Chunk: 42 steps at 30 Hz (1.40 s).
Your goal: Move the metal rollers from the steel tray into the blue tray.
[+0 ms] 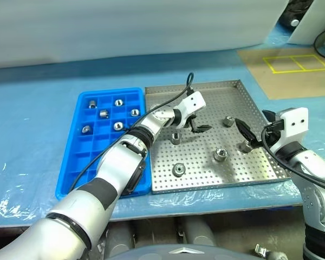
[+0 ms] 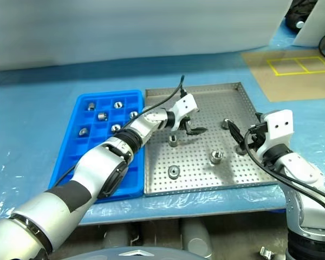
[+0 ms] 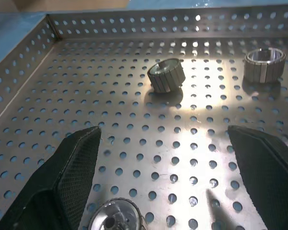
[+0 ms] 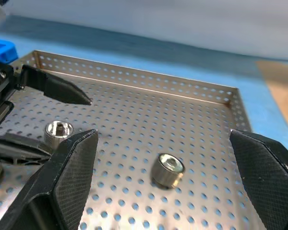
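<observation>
The metal roller [image 3: 119,214] has a dark hole [image 3: 110,223] in the middle part inside its rim, so the metal roller will show a clear opening through its base when I lift it.
The steel tray [image 1: 206,95] holds several metal rollers, among them one [image 1: 175,137] near its left side, one [image 1: 220,155] in the middle and one [image 1: 178,169] toward the front. The blue tray [image 1: 81,168] lies just left of it with several rollers [image 1: 103,114] in its far compartments. My left gripper [image 1: 197,125] hangs open over the steel tray's middle, reaching in from the left. Between its fingers [image 3: 67,177] I see perforated floor and a roller [image 3: 166,74] ahead. My right gripper [image 1: 254,130] is open above the tray's right edge, with a roller [image 4: 167,170] lying in front of it.
Both trays sit on a table [image 1: 32,108] covered in blue sheeting. A brown board with yellow tape squares [image 1: 295,64] lies at the far right. A black cable [image 1: 168,103] runs along my left arm over the seam between the trays.
</observation>
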### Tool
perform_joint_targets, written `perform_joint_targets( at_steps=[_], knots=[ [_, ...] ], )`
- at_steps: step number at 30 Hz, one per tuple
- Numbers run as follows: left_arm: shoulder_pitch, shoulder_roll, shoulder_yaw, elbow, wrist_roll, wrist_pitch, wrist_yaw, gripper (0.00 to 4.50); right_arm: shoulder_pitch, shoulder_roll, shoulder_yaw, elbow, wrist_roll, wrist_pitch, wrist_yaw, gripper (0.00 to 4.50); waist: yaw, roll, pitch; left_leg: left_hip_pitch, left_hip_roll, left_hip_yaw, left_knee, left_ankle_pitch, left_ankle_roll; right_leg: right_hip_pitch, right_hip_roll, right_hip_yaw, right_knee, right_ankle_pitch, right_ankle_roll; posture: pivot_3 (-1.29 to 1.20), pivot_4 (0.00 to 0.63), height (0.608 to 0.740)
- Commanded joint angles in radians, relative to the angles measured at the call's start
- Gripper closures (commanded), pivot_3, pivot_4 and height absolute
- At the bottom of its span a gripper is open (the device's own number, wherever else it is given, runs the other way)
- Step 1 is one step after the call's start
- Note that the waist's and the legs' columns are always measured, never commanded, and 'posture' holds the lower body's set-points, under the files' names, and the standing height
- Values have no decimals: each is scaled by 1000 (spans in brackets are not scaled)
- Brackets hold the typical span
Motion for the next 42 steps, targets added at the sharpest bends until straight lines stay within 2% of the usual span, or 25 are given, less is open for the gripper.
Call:
perform_joint_targets(
  at_steps=[1,6,11,19,22,24,28,32,36,40,42],
  knots=[
    [4,26,-3,4,37,-6,8,61,18,6,-30,-86,25,14,-30,0,-23,0,0,-1,0,0,0,0,1,0,0,0,-1,0,0,-722,150,740],
    [-4,63,34,16,45,48,60,61,37,19,16,-116,30,26,-48,0,-65,1,0,-5,-1,-1,2,-2,9,1,-1,-1,-8,3,2,-724,150,740],
    [9,58,50,25,57,129,126,61,44,28,43,-115,20,16,-64,0,-85,1,0,-9,-5,-1,5,-5,14,1,-5,-2,-11,3,2,-727,150,740],
    [43,61,12,31,125,192,162,61,57,22,42,-109,18,9,-73,0,-115,1,-1,-9,-11,-1,9,-9,21,5,-16,-4,-13,2,3,-730,150,740],
    [49,70,7,31,136,190,155,628,52,21,42,-105,17,7,-75,0,-129,1,-1,-7,-13,-2,10,-10,23,10,-18,-5,-15,2,3,-726,150,740],
    [53,76,1,31,148,188,170,1242,49,20,48,-104,19,8,-73,0,-137,1,-1,-4,-14,-2,10,-11,23,13,-18,-5,-17,2,4,-721,150,740],
    [55,80,5,29,153,191,167,1242,53,12,66,-109,31,17,-56,0,-153,1,-1,-4,-15,-4,10,-13,20,15,-18,-5,-19,-1,9,-712,150,740],
    [60,87,11,28,151,195,178,2065,62,-1,84,-125,60,43,-23,0,-161,1,-1,-5,-16,-5,10,-13,21,17,-19,-5,-23,1,12,-702,150,740],
    [67,92,23,29,141,213,175,2065,74,-10,115,-141,84,68,2,0,-164,1,-1,-6,-16,-5,9,-14,23,18,-19,-6,-28,6,12,-688,150,740],
    [71,98,28,27,140,214,170,2794,74,-21,135,-147,96,90,16,0,-163,1,-1,-6,-16,-5,9,-14,24,17,-19,-6,-28,7,12,-676,150,740],
    [74,103,29,27,143,212,179,2794,80,-33,150,-151,99,102,27,0,-162,1,-1,-6,-16,-5,9,-14,24,17,-19,-6,-28,7,12,-668,150,740]
  ],
)
